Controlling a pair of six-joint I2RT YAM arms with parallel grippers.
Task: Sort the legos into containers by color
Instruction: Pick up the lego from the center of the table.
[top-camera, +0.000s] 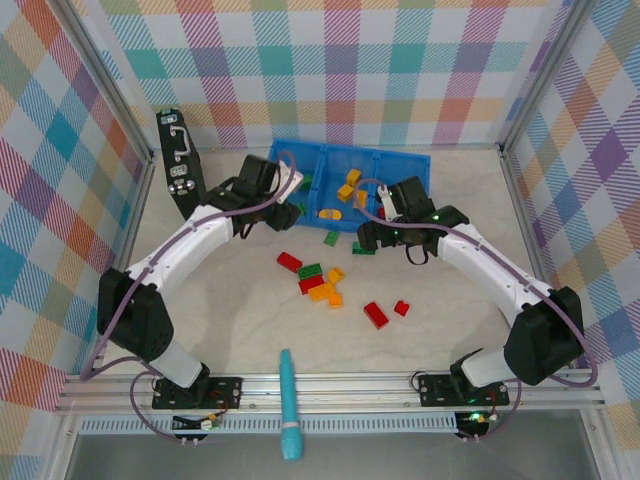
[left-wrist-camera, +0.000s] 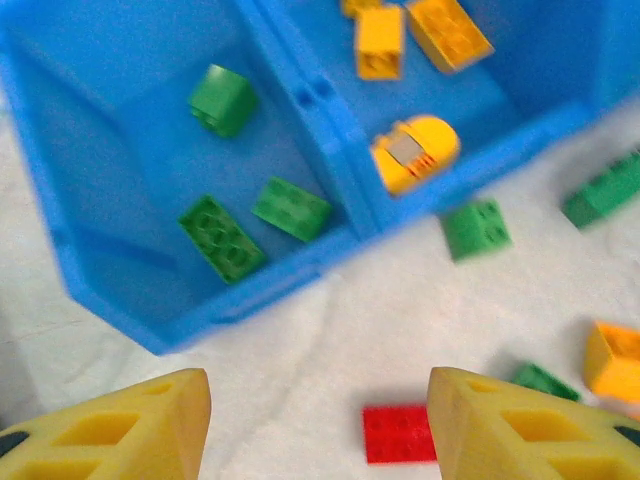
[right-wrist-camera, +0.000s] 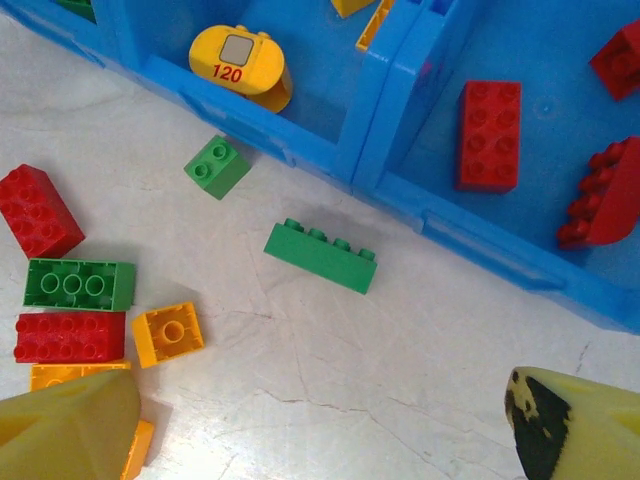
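Note:
My left gripper is moving toward the green brick between the red bricks, which has an end jutting past them, and should keep going until its fingers close across that end.
The blue tray lies at the back of the table with three compartments. Three green legos rest in its left compartment, yellow-orange ones in the middle and red ones in the right. My left gripper hovers open and empty just in front of the tray's left compartment, a red brick on the table beside its right finger. My right gripper is open and empty above the table. A long green brick and a small green one lie ahead of it.
Loose red, green and orange bricks cluster mid-table, with two more red ones to the right. A black case stands at the back left. A teal pen-like tool lies across the near rail. Checkered walls surround the table.

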